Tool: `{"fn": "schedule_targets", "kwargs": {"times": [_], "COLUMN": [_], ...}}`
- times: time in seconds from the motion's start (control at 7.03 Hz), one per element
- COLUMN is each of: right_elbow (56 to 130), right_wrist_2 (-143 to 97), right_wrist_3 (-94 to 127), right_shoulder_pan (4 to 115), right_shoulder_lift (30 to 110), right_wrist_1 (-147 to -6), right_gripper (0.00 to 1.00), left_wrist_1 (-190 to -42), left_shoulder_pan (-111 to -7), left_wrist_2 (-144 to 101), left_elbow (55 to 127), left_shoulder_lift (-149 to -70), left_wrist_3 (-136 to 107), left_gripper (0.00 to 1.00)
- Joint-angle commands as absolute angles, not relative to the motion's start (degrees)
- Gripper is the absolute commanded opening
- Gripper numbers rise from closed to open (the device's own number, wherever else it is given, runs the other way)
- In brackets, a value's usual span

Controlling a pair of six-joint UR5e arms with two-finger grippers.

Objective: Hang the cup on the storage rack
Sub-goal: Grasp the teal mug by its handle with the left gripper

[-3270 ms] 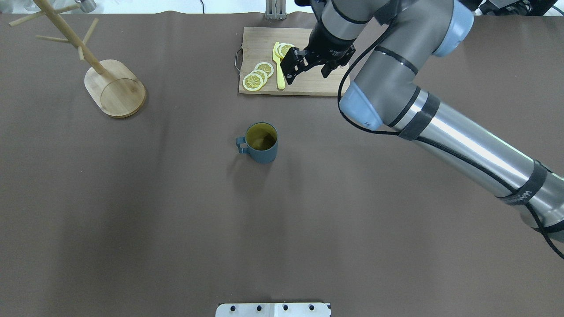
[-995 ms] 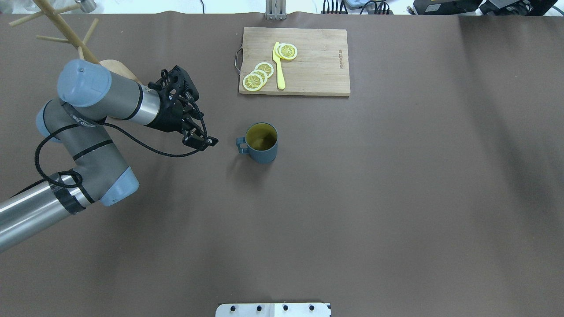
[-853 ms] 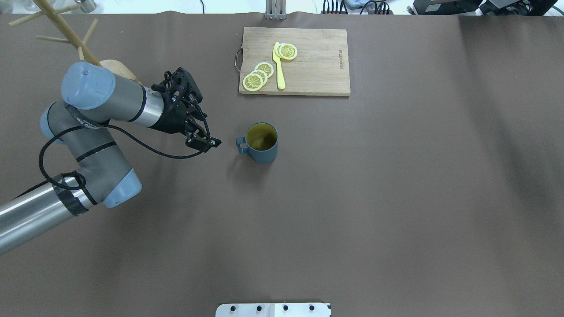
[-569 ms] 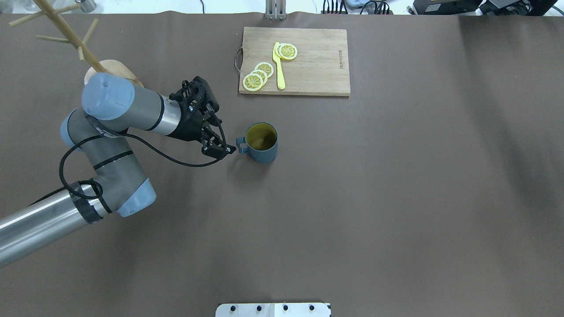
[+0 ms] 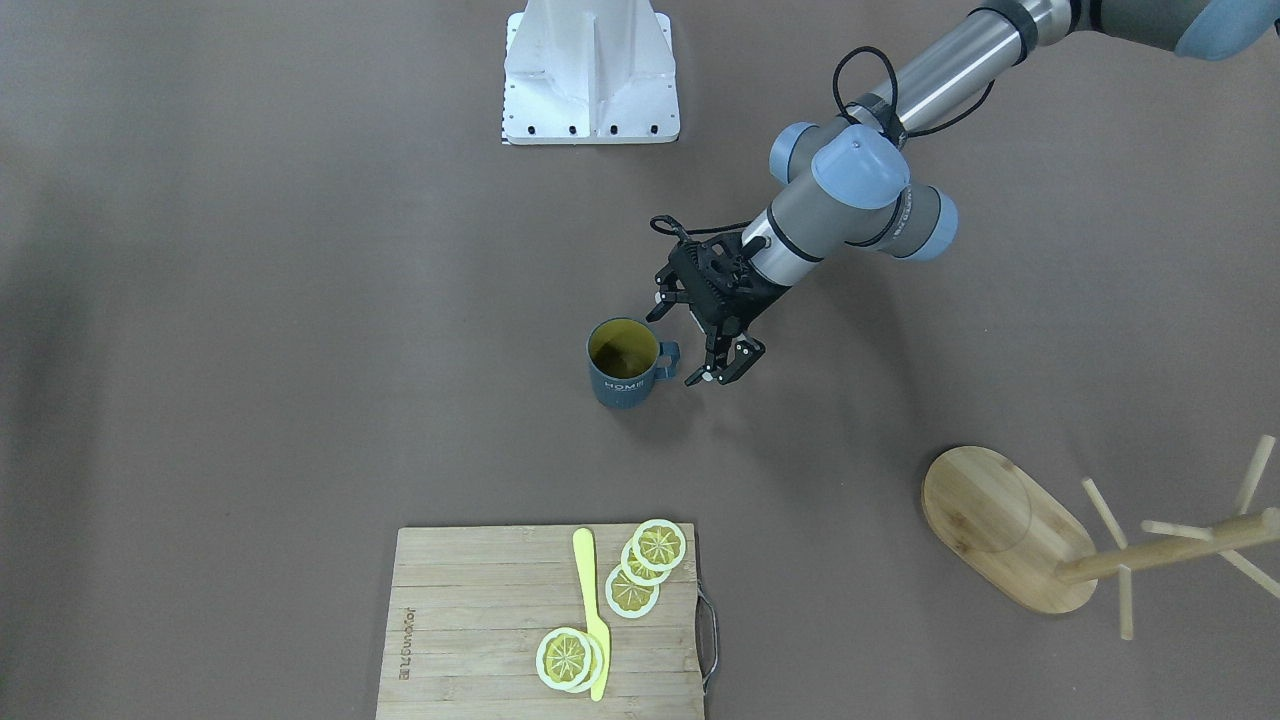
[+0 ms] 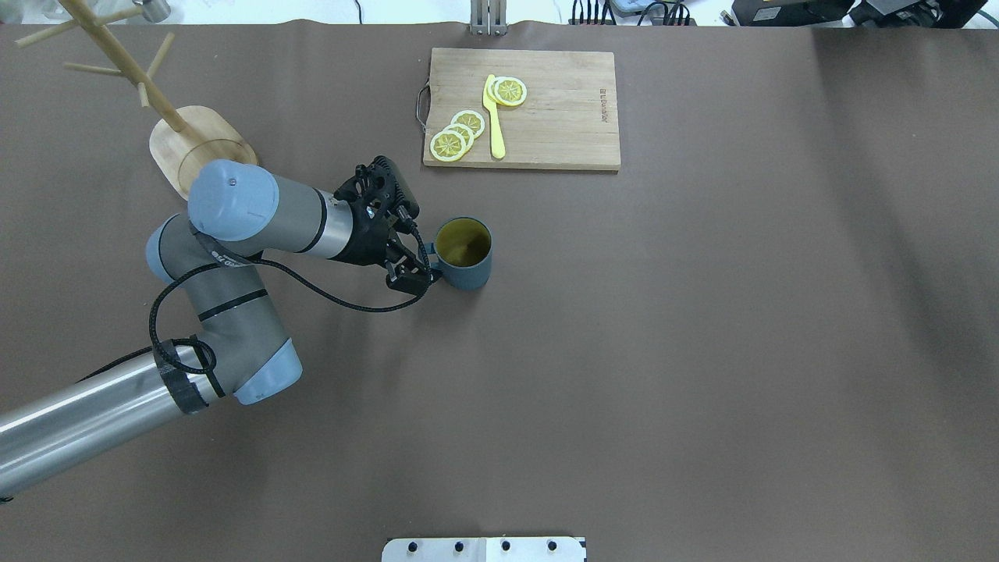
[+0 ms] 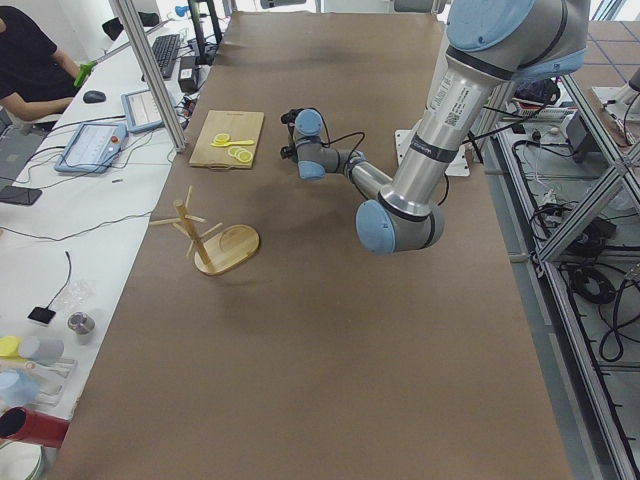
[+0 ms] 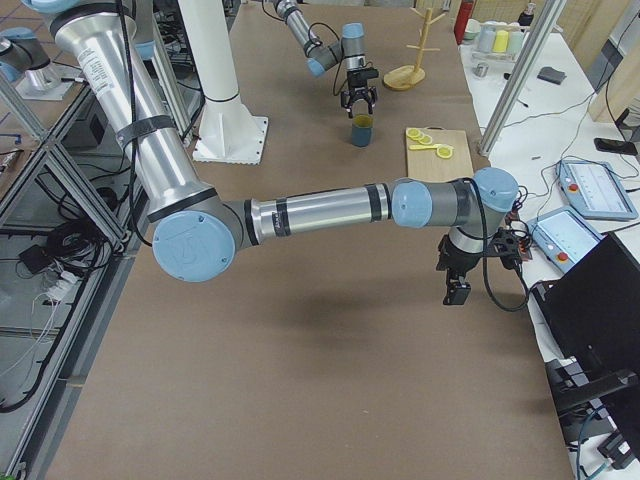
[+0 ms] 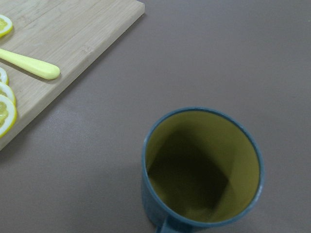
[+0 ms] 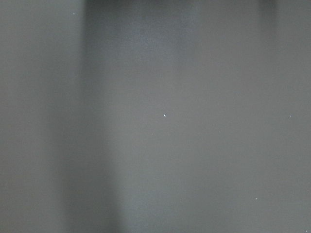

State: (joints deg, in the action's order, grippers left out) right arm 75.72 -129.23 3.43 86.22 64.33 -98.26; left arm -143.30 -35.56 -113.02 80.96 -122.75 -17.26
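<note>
I expect the cup to slip over the peg with its opening first when I push it sideways, because the cup's opening (image 5: 623, 348) is far wider than a peg (image 5: 1176, 529).
The dark blue-grey cup (image 6: 463, 251) stands upright mid-table, yellowish inside, its handle toward my left arm. Across the table its "HOME" lettering shows on the cup (image 5: 625, 378). My left gripper (image 6: 417, 256) is open at the handle, one finger on each side; seen from the front, the left gripper (image 5: 690, 342) has the handle roughly between its fingers, and I cannot tell if they touch. The left wrist view looks down into the cup (image 9: 201, 165). The bamboo storage rack (image 6: 175, 133) stands at the far left with bare pegs. My right gripper (image 8: 455, 290) hangs far off; whether it is open or shut, I cannot tell.
A bamboo cutting board (image 6: 546, 109) with lemon slices (image 6: 456, 133) and a yellow knife (image 6: 494, 117) lies beyond the cup. The robot base plate (image 5: 590, 75) sits at the near edge. A person sits at a desk (image 7: 30, 70) beside the table.
My left arm has swept right from beside the rack until its open gripper reached the cup's handle. The right arm, earlier over the cutting board, has left the overhead view. The cup has not moved.
</note>
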Motion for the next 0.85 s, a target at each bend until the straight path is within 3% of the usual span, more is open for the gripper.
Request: {"fn": "schedule_targets", "kwargs": {"times": [0.0, 0.14, 0.28, 0.43, 0.71], "right_elbow": [75.9, 76.0, 76.0, 76.2, 76.2], "right_wrist_2": [-129.4, -129.5, -129.4, -128.9, -128.8], "right_wrist_3": [3.5, 3.5, 3.6, 3.8, 4.1], "right_shoulder_pan": [86.2, 86.2, 86.2, 86.1, 85.9], "right_shoulder_lift": [64.2, 64.2, 64.3, 64.0, 63.9], "right_wrist_1": [-98.3, -98.3, -98.3, -98.3, -98.3], "right_gripper": [1.0, 1.0, 1.0, 1.0, 1.0], "left_wrist_1": [-143.3, -143.3, -143.3, -143.3, -143.3], "left_shoulder_pan": [-35.5, -35.4, -35.4, -35.4, -35.4], "left_wrist_2": [-112.9, -112.4, -112.4, -112.4, -112.6], "left_elbow": [80.3, 79.2, 79.0, 79.0, 79.1], "left_shoulder_lift": [-123.2, -123.9, -124.0, -124.0, -123.9], "left_wrist_3": [-17.2, -17.2, -17.2, -17.3, -17.4], "left_gripper": [0.87, 0.81, 0.6, 0.3, 0.0]}}
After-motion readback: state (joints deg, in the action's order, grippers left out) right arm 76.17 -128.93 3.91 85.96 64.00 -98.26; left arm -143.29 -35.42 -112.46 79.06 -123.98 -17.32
